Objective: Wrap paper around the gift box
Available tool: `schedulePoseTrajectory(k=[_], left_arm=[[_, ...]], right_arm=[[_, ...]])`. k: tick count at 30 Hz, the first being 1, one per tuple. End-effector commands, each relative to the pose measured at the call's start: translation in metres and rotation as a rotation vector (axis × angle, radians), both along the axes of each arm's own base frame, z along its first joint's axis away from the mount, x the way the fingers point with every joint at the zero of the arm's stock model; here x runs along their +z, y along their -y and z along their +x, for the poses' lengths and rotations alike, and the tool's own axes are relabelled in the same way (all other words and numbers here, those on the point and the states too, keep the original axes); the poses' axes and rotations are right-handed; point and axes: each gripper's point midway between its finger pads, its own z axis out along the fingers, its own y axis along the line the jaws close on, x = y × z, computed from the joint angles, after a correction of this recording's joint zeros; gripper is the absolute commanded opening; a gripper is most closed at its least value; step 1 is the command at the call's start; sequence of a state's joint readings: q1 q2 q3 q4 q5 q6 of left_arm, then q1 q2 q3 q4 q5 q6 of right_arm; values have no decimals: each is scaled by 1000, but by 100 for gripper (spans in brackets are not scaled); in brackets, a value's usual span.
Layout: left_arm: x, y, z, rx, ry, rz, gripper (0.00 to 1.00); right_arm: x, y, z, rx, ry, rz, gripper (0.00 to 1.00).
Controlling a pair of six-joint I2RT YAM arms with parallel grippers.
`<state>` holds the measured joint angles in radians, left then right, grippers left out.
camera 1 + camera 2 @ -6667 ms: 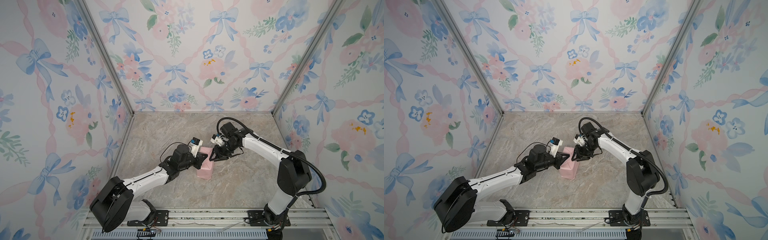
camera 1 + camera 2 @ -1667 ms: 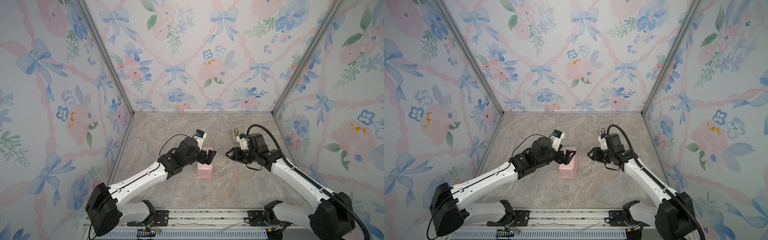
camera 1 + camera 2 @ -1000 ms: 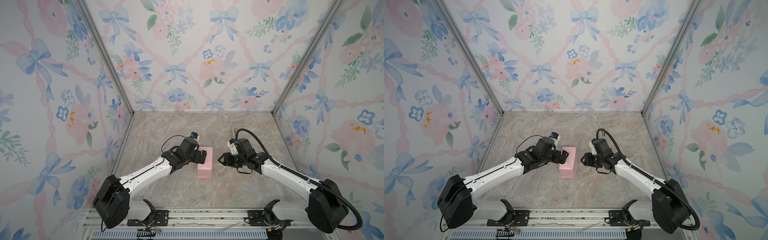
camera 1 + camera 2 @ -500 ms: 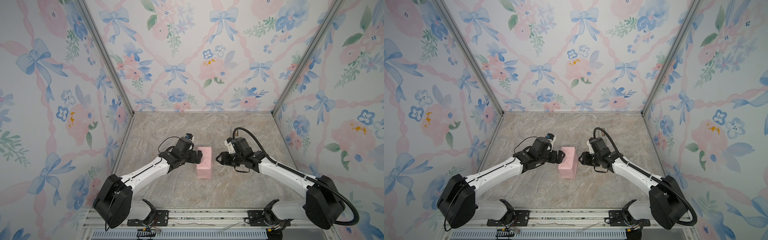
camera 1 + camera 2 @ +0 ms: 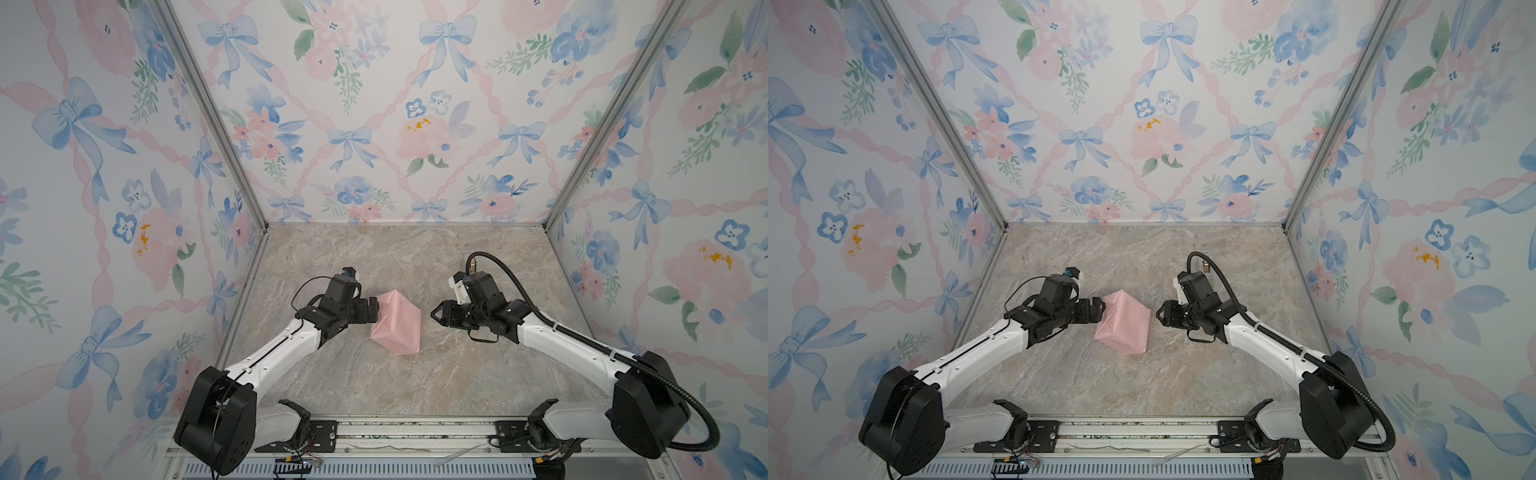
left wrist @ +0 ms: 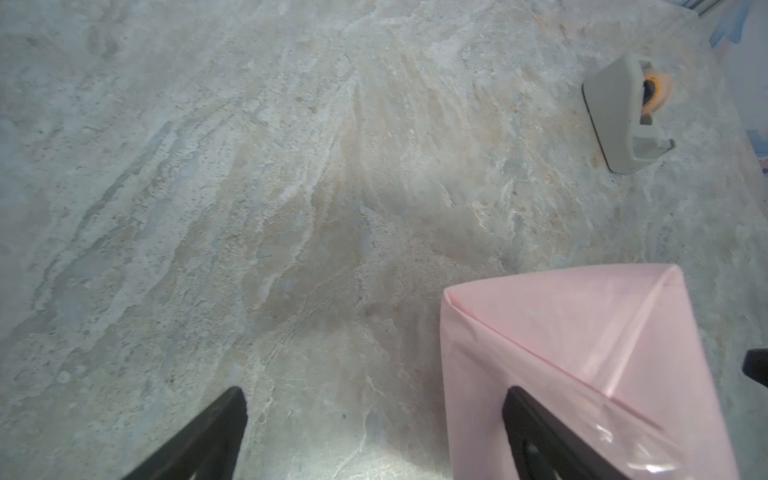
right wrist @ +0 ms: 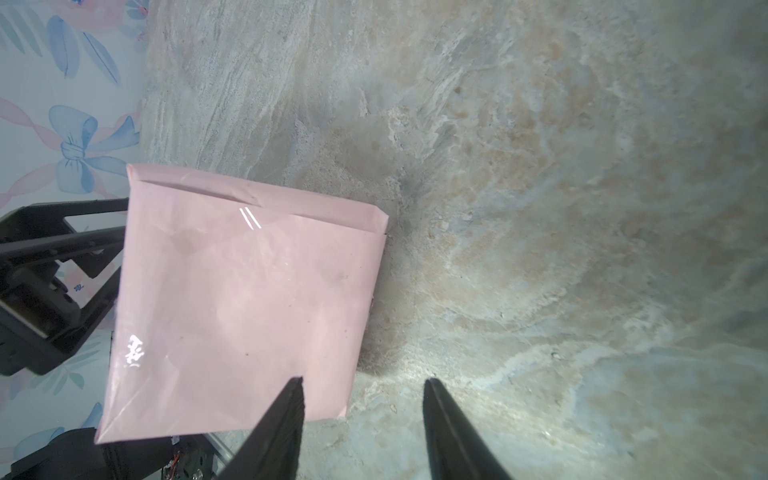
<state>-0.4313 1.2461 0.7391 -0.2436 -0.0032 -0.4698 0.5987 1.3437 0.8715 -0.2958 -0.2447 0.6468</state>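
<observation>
The parcel (image 5: 402,321) sits crooked with its folded end (image 5: 383,313) facing my left gripper, so next my left gripper moves in against that folded end and pushes the parcel square.
The paper (image 5: 397,322) (image 5: 1124,322), pale pink side out, is folded and taped round the gift box, which is hidden inside. The parcel lies mid-table, turned at an angle. My left gripper (image 5: 374,309) (image 5: 1099,309) is open at the parcel's left edge. In the left wrist view the left gripper (image 6: 376,399) is spread wide, one finger (image 6: 536,432) over the paper (image 6: 582,353). My right gripper (image 5: 434,312) (image 5: 1158,312) is open just right of the parcel, clear of it. In the right wrist view the right gripper (image 7: 363,382) has only bare table between its tips, beside the paper's (image 7: 249,299) corner.
A beige tape dispenser (image 6: 623,112) stands on the marble table (image 5: 415,382) toward the back right, mostly behind the right arm in both top views. Floral walls close in three sides. The arm bases and a metal rail (image 5: 415,432) line the front edge.
The parcel now lies turned at an angle and slightly further left. My left gripper has drawn well back to the left. My right gripper has edged toward the parcel.
</observation>
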Motion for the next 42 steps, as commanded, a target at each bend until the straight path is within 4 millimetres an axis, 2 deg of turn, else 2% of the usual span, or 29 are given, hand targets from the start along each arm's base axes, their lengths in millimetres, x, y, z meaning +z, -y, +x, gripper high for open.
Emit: schedulePoseTrajectory(k=[1, 4, 8, 9, 10, 12, 18, 19, 26, 33, 42], left_arm=[[-11, -26, -13, 36, -42, 66, 98], [5, -46, -12, 92, 3, 87, 98], [45, -64, -14, 144, 111, 62, 98], [64, -64, -11, 148, 158, 35, 98], [73, -61, -12, 137, 177, 2, 98], [77, -56, -13, 111, 176, -37, 98], [43, -36, -9, 55, 51, -113, 98], [29, -34, -12, 52, 18, -121, 98], [-4, -13, -14, 17, -49, -234, 98], [-18, 14, -20, -32, -79, -262, 98], [-28, 71, -29, -139, -111, -290, 98]], right_arm=[[9, -3, 2, 4, 20, -8, 49], [11, -4, 3, 4, 23, -6, 49], [15, -5, 4, 9, 27, -6, 49], [15, -5, 4, 9, 28, -4, 50], [16, -6, 5, 11, 27, 0, 50], [17, -9, 5, 13, 27, 9, 50], [14, -22, 5, 36, 9, 40, 50], [12, -22, 4, 38, 5, 39, 50], [14, -15, 6, 20, 22, 25, 50], [15, -4, 5, 8, 12, 16, 51], [20, 11, 2, -27, 24, 10, 51]])
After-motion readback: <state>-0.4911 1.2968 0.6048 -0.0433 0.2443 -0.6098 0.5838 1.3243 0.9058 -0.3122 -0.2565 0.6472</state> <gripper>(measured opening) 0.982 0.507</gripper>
